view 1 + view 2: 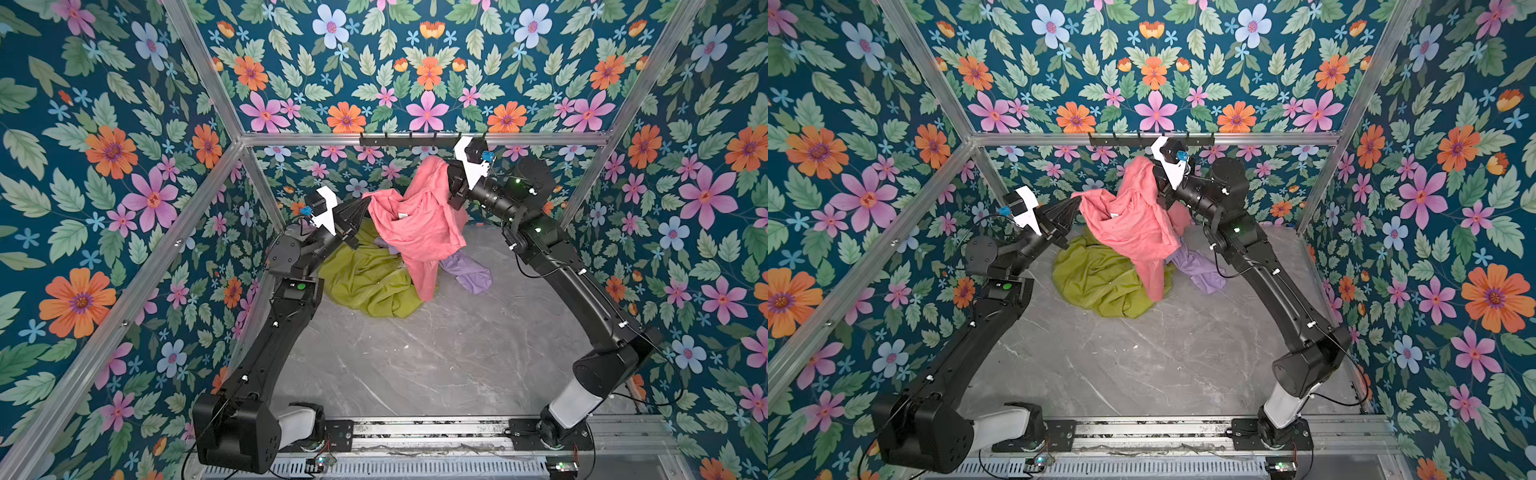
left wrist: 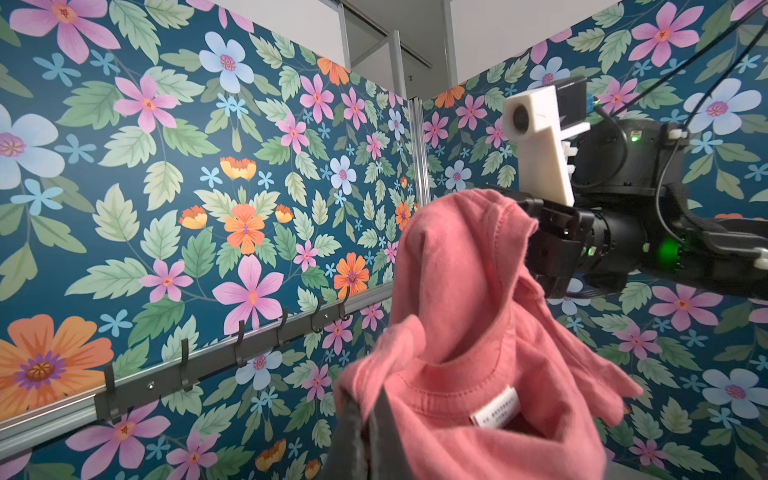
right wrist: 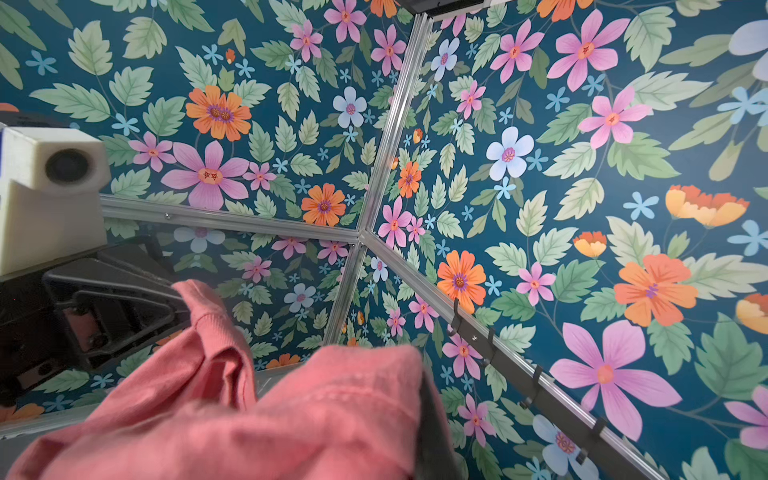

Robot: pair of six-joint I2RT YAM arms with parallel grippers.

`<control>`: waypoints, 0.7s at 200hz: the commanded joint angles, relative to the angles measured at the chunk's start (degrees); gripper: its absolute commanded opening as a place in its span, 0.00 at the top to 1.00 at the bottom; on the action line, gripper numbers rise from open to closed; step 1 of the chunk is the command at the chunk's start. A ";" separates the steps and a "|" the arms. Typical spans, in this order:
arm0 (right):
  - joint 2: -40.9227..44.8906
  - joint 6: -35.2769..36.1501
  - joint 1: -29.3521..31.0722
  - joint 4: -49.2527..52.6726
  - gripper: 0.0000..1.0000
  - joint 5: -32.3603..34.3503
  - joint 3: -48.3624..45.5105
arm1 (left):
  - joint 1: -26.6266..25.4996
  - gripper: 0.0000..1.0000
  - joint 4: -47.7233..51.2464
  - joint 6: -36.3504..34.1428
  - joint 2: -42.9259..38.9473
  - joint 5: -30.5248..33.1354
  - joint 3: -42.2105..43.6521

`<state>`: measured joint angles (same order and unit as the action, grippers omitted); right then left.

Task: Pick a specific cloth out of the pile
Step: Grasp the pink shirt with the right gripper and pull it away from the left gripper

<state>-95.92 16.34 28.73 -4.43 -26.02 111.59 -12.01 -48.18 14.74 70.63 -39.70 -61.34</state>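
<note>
The pink cloth's top fold (image 1: pixel 432 172) is held shut in my right gripper, so my left gripper should carry on lowering the cloth's edge toward the grey floor (image 1: pixel 436 328) and let go there.
The salmon-pink cloth (image 1: pixel 415 220) (image 1: pixel 1133 224) hangs in the air at the back, lifted off the pile, its lowest tail still reaching down onto the green cloth. My left gripper (image 1: pixel 366 199) (image 1: pixel 1077 200) (image 2: pixel 368 409) is shut on its left edge near the collar and white label. Higher up, my right gripper (image 1: pixel 446 166) (image 1: pixel 1153 166) (image 3: pixel 417 386) is shut on a bunched top fold. The pile lies below on the floor: an olive-green cloth (image 1: pixel 365 282) (image 1: pixel 1100 282) and a lilac cloth (image 1: pixel 469 270) (image 1: pixel 1200 270). In the right wrist view the pink cloth (image 2: pixel 478 332) (image 3: pixel 291 415) covers most of the fingers, in the left one only the fingertips.
A black rail of hooks (image 1: pixel 424 139) (image 2: pixel 187 365) (image 3: pixel 536 378) runs along the back wall just above my right gripper. Floral walls and aluminium frame posts (image 1: pixel 257 183) close in the sides. The grey marble floor (image 1: pixel 415 365) stretches toward the arm bases.
</note>
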 commanded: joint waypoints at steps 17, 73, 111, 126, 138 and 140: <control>3.08 1.41 0.09 3.24 1.00 0.72 1.06 | 0.06 1.00 -2.25 1.65 -2.27 -0.24 4.46; 5.34 3.16 0.09 7.39 1.00 0.97 1.94 | 0.06 1.00 -2.40 3.13 -5.24 -0.90 11.52; 6.82 3.43 0.10 9.78 1.00 0.37 2.29 | 0.06 1.00 -1.96 4.94 -7.30 -2.40 14.83; 7.54 3.52 0.10 10.85 1.00 0.27 2.32 | 0.08 1.00 -1.43 5.61 -8.24 -2.83 16.23; 8.24 3.53 0.10 11.47 1.00 0.05 2.12 | 0.06 1.00 -1.40 6.36 -9.11 -2.79 17.72; 8.32 3.48 0.07 11.59 1.00 0.08 2.09 | 0.10 1.00 -1.39 6.55 -9.31 -2.76 17.94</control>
<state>-88.84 19.68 28.75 7.20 -25.34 113.49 -11.99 -48.42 19.35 62.67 -41.19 -45.21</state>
